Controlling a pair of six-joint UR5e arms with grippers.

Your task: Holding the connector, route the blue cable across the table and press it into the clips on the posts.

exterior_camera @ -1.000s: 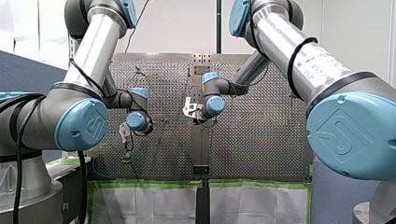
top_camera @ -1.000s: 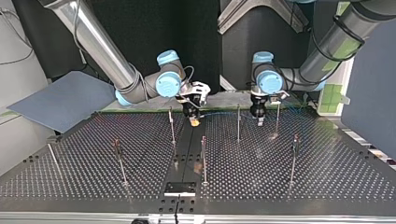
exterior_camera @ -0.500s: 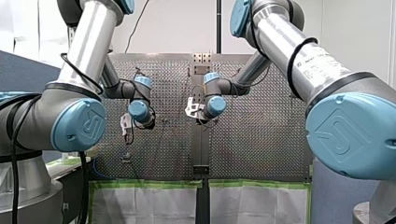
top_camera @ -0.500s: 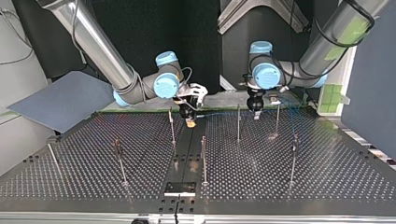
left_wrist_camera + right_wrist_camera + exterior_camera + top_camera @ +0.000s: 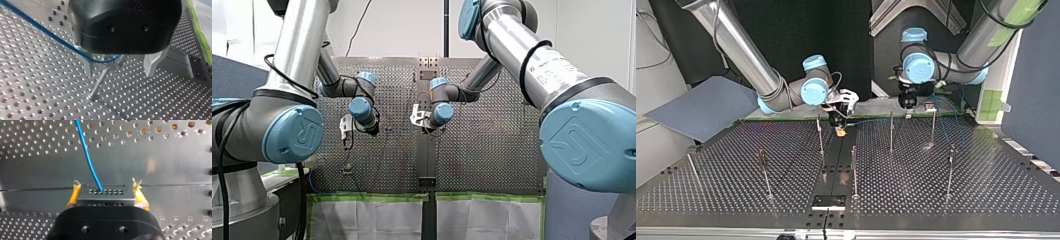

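Observation:
I expect the blue cable [image 5: 86, 153] to keep its gentle curve and stay attached when I carry it, because it comes out of the connector [image 5: 106, 194] in a smooth arc.
My right gripper [image 5: 106, 187] is shut with its yellow pads [image 5: 74, 195] on both ends of a grey metal connector [image 5: 106, 195]. The blue cable [image 5: 87, 155] leaves the connector's face and runs ahead over the plate. In the top view this gripper [image 5: 839, 128] hangs low over the table's middle seam, near a thin post [image 5: 820, 134]. My left gripper [image 5: 118, 75] is open with nothing between its metal fingers [image 5: 86, 67]. The cable [image 5: 50, 33] passes beside one finger and loops under the palm, above a post [image 5: 98, 81]. In the top view it [image 5: 907, 107] hovers at the table's rear edge, between two posts [image 5: 891, 131].
Several thin posts stand on the perforated table [image 5: 986, 190], among them ones at the top view's right [image 5: 950, 170] and left [image 5: 764, 172]. Loose blue cable [image 5: 947, 125] hangs at the right rear. A grey board [image 5: 701, 107] leans at the left edge.
My left gripper has risen and drawn back from the posts toward the table's rear edge, still open. My right gripper has lifted only slightly with the connector.

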